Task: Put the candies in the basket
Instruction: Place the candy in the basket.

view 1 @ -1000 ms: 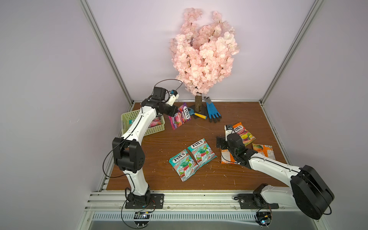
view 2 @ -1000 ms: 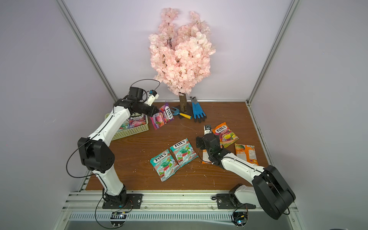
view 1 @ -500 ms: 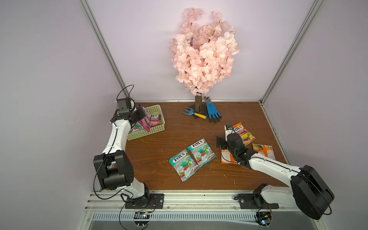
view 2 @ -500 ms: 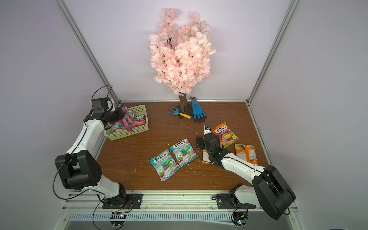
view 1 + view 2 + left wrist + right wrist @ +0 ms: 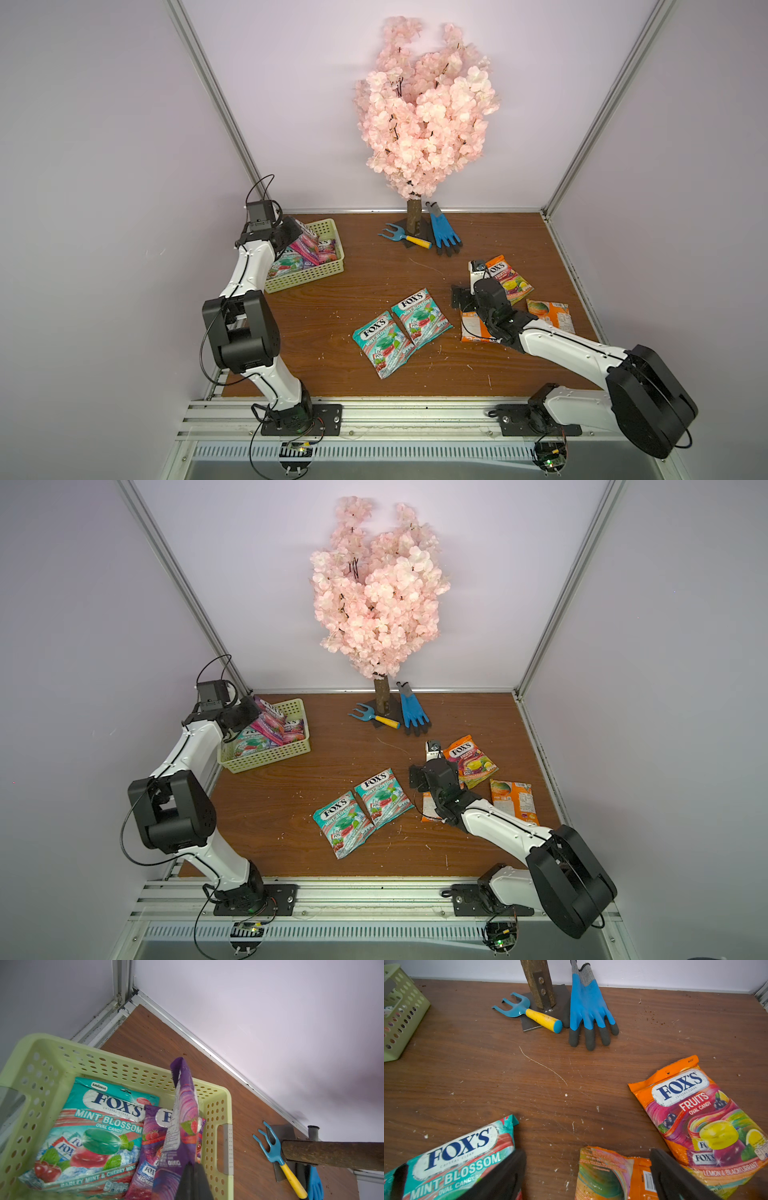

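The purple bag in my left gripper (image 5: 307, 244) is hanging inside the sides of the basket, so I keep bringing it down until it rests on the teal mint bag (image 5: 284, 263).
The pale green basket (image 5: 307, 272) (image 5: 270, 759) (image 5: 225, 1105) stands at the back left and holds a teal mint bag (image 5: 97, 1126) and a purple bag (image 5: 151, 1142). My left gripper (image 5: 291, 239) (image 5: 246, 717) (image 5: 193, 1180) is shut on another purple candy bag (image 5: 184, 1113) (image 5: 272, 712), which hangs edge-on just inside the basket's wall. Two teal bags (image 5: 380, 345) (image 5: 419, 318) lie mid-table. My right gripper (image 5: 473, 311) (image 5: 428, 789) (image 5: 588, 1176) is open, low over a face-down orange bag (image 5: 604, 1172) (image 5: 471, 330). Two more orange bags (image 5: 507, 282) (image 5: 550, 316) lie beside it.
A pink blossom tree (image 5: 424, 108) on a trunk with a metal foot (image 5: 539, 982) stands at the back middle. A blue hand fork with a yellow handle (image 5: 401, 236) (image 5: 529, 1012) and a blue glove (image 5: 442, 232) (image 5: 589, 1007) lie by it. Walls close the left, back and right.
My left arm has swung the purple bag from the middle of the table back to the left, over the basket, and lowered it in. The right arm has not moved.
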Motion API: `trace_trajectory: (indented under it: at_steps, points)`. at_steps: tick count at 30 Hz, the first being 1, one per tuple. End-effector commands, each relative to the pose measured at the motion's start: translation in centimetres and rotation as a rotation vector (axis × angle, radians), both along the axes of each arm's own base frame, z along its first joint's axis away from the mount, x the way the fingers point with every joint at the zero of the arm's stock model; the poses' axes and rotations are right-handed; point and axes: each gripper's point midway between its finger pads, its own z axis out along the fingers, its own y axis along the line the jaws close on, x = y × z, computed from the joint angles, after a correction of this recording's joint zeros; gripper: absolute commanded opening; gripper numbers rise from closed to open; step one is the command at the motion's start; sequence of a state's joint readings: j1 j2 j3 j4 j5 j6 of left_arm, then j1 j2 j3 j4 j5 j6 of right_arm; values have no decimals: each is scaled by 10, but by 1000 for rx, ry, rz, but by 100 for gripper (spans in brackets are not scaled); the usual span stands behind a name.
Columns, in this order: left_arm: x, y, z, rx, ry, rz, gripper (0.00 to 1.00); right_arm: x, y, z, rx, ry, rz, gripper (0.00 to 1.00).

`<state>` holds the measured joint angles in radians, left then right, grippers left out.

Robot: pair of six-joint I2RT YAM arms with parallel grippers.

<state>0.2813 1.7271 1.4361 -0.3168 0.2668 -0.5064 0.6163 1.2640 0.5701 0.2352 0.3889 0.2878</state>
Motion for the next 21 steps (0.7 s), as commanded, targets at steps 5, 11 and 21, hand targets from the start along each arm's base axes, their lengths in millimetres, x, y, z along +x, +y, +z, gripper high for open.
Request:
trace_trajectory:
  at_steps: [5, 11, 21]
  points:
    - [-30, 69, -48, 84, 45, 39, 0, 4, 5, 14, 23, -41, 0, 99]
    - [-40, 83, -97, 83, 103, 44, 0, 5, 5, 11, 16, -33, 0, 99]
    - [-48, 88, -129, 112, 201, 43, 6, 6, 4, 9, 3, -28, -7, 99]
